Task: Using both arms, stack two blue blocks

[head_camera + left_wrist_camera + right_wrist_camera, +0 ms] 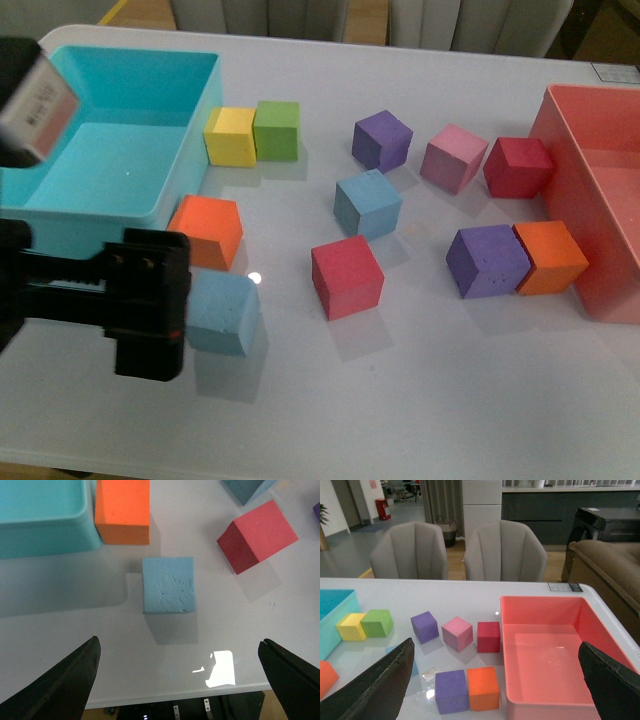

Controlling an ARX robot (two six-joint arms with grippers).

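Note:
I expect the light blue block (222, 312) to stay balanced but crooked when I stack it, because the second blue block shows a flat top turned at an angle (368, 189).
One blue block (222, 312) lies near the table's front left, beside an orange cube (207, 230). My left gripper (148, 305) hovers just left of it, open. In the left wrist view the block (168, 584) sits ahead of the open left gripper (178, 641), centred between the fingers but beyond their tips. The second blue block (368, 203) rests mid-table. My right gripper (496, 645) is open and empty, high above the table's right side, and only a sliver of that block (415, 669) shows past one finger. The right arm is out of the front view.
A turquoise bin (60, 215) stands at the far left and a red bin (570, 150) at the right. Scattered cubes: yellow (231, 135), green (277, 129), red (347, 277), two purple (382, 139) (486, 260), pink (453, 157), dark red (518, 166), orange (550, 256).

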